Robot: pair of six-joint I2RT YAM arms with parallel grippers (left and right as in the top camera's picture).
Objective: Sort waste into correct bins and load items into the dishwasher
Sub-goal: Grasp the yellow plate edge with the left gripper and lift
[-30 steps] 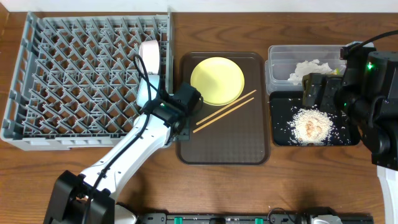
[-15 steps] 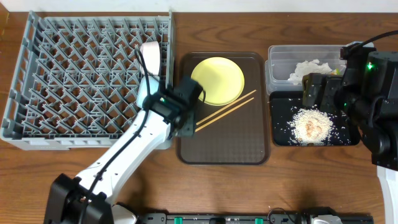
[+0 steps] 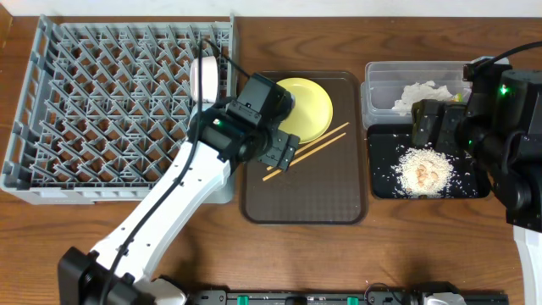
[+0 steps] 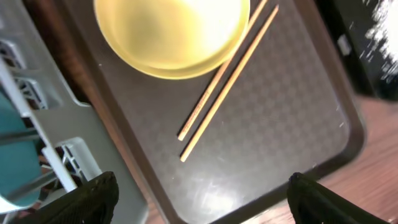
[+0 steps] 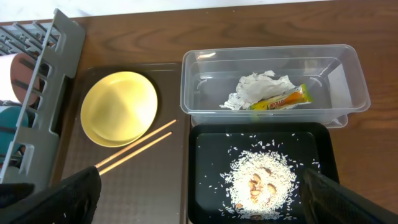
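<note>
I should keep lowering my left gripper until its fingers straddle both ends, since the chopsticks lie side by side, their near ends clear of the yellow plate.
The yellow plate and two chopsticks lie on a brown serving tray. My left gripper is open and empty, hovering over the tray's left part just left of the chopsticks and below the plate. A white bowl stands on edge in the grey dish rack, with a light blue bowl beside it. The clear tub holds the tissue and wrapper. The black tray holds rice crumbs. My right gripper is open and empty above the black tray. No cup shows.
The dish rack fills the table's left side, its right wall right next to the brown tray. The clear tub and black tray sit at the right, close to the brown tray's edge.
My left arm has swung right from the rack's edge to over the brown tray, nearer the chopsticks and plate. The right arm has not moved.
</note>
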